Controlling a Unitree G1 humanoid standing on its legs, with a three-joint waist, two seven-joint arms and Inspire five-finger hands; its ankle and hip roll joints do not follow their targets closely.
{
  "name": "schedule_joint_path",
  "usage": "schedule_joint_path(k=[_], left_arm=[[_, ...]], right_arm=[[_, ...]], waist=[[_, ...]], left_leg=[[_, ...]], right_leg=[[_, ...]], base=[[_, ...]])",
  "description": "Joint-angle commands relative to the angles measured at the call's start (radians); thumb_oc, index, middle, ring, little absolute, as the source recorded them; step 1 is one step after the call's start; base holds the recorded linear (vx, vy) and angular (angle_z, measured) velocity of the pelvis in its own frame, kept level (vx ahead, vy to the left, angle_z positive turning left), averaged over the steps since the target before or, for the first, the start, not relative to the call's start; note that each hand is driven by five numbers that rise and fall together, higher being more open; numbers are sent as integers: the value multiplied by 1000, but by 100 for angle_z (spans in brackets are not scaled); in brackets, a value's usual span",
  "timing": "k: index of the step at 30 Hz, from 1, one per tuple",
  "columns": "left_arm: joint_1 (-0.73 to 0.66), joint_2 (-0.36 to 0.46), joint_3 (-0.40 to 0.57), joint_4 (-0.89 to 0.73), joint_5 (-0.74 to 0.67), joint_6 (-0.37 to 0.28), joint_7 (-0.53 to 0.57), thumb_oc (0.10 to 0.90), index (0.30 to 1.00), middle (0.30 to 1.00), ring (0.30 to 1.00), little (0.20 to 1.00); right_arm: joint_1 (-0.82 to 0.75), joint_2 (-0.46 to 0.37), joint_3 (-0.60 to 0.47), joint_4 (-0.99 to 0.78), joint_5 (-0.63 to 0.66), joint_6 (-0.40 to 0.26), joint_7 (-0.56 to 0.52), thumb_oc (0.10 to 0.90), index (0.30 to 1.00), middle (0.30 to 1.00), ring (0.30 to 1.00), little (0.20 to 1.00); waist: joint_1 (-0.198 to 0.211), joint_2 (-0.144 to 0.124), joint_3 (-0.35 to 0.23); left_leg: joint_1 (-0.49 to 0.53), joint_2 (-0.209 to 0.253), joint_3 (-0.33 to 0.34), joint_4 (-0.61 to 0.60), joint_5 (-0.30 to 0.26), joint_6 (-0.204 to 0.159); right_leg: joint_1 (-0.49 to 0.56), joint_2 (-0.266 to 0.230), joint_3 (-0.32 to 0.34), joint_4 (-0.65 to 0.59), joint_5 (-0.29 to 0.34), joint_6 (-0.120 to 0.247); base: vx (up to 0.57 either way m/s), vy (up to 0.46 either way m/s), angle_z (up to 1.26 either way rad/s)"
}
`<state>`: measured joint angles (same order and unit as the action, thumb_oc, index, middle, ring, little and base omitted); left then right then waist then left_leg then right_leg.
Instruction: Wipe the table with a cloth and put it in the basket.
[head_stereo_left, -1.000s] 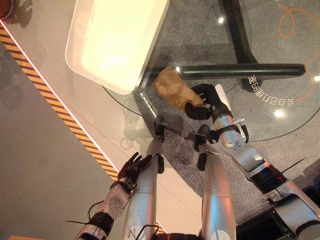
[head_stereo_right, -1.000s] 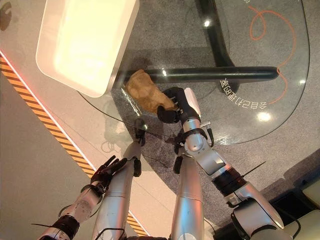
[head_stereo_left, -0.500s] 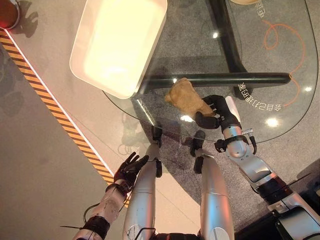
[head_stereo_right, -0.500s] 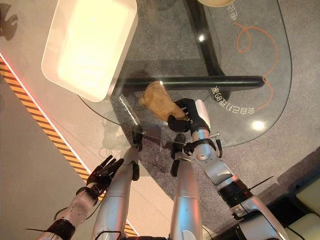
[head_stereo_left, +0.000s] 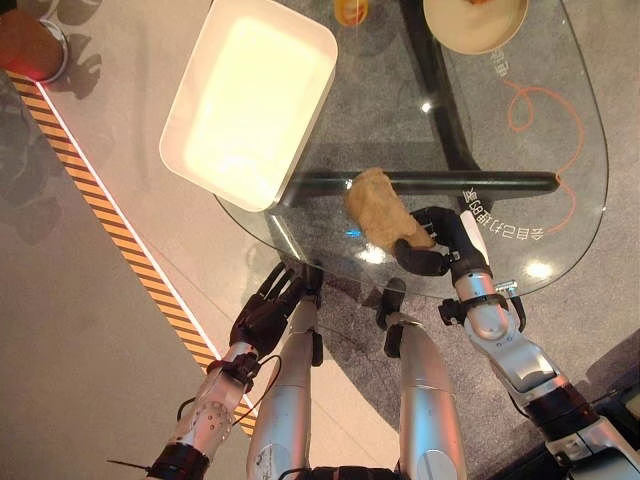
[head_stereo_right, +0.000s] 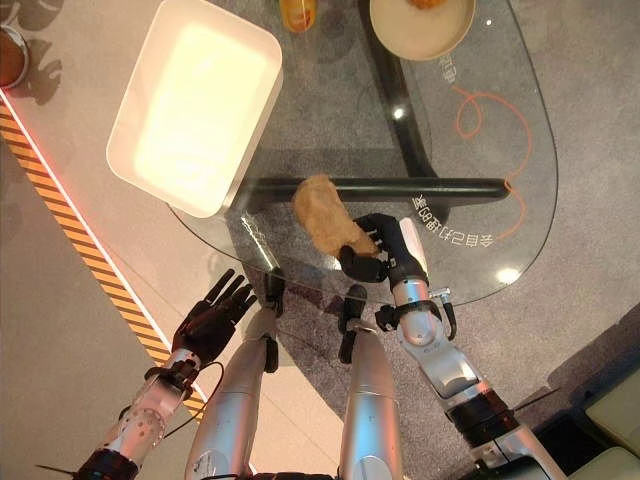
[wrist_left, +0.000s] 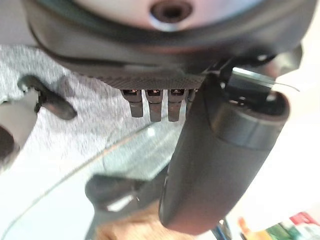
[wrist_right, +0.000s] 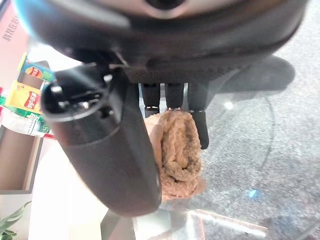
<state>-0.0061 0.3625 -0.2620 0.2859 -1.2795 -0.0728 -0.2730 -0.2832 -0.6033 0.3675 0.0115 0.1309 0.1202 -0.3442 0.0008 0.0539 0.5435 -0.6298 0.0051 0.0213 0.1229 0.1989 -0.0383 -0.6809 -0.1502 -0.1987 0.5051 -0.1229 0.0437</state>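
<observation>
My gripper will carry the tan cloth (head_stereo_left: 382, 215) to the basket, and it will stay a loose bundle with flaring edges, because it is gathered into a thick, crumpled roll (head_stereo_left: 371, 192).
A crumpled tan cloth (head_stereo_left: 378, 205) (wrist_right: 180, 150) is held up above the round glass table (head_stereo_left: 400, 120) near its front edge. My right hand (head_stereo_left: 437, 245) (wrist_right: 110, 150) is shut on the cloth's near end, thumb and fingers curled round it. The white rectangular basket (head_stereo_left: 305, 125) (head_stereo_right: 250, 130) rests on the table's left part and overhangs its edge, a short way left of the cloth. My left hand (head_stereo_left: 265, 315) (wrist_left: 220, 165) is held open just in front of the table's front edge, above the height of the tabletop, fingers spread and holding nothing.
A tan bowl (head_stereo_left: 475, 20) and an orange cup (head_stereo_left: 350, 10) stand at the table's far side. The black table frame (head_stereo_left: 440, 182) shows under the glass. Yellow-black striped tape (head_stereo_left: 110, 220) crosses the floor at the left.
The view has pulled back, now showing the bowl and cup. My right hand has moved the cloth rightward, away from the basket's corner. My left hand has risen toward the table edge.
</observation>
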Motion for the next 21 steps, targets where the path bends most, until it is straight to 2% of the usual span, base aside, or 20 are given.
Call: schedule_joint_path(k=[1, 9, 13, 17, 21], left_arm=[[82, 26, 15, -136, -97, -11, -159, 800, 900, 900, 900, 900], [91, 26, 9, -254, -238, 54, -303, 800, 900, 900, 900, 900], [95, 20, 9, -277, -298, 62, -330, 800, 900, 900, 900, 900], [96, 26, 15, -303, -301, 74, -325, 800, 900, 900, 900, 900], [78, 38, 13, -313, -304, 80, -313, 800, 900, 900, 900, 900]], right_arm=[[-38, -29, -79, -207, 21, -194, 18, 100, 300, 300, 300, 200], [24, -31, -122, -342, 133, -291, 71, 100, 300, 300, 300, 200], [54, -32, -145, -385, 200, -355, 125, 100, 300, 300, 300, 200], [78, -37, -159, -424, 272, -403, 182, 100, 300, 300, 300, 200], [78, -35, -147, -459, 347, -422, 291, 100, 300, 300, 300, 200]], waist=[[22, -26, -24], [14, -43, -24], [4, -53, -24], [-4, -61, -24], [-11, -66, -24]], left_leg=[[35, -26, 92, 186, -231, 5], [32, -25, 96, 194, -235, 12], [28, -24, 107, 195, -237, 16], [28, -26, 115, 193, -238, 19], [23, -26, 122, 200, -240, 19]], right_leg=[[64, 72, -45, -178, 94, 29], [65, 76, -36, -181, 102, 32], [60, 81, -26, -186, 106, 33], [60, 84, -17, -195, 113, 36], [57, 85, -11, -198, 116, 38]], base=[[-30, -26, 5], [-8, -12, 2], [-1, 16, 0], [0, 0, 0], [5, 17, 0]])
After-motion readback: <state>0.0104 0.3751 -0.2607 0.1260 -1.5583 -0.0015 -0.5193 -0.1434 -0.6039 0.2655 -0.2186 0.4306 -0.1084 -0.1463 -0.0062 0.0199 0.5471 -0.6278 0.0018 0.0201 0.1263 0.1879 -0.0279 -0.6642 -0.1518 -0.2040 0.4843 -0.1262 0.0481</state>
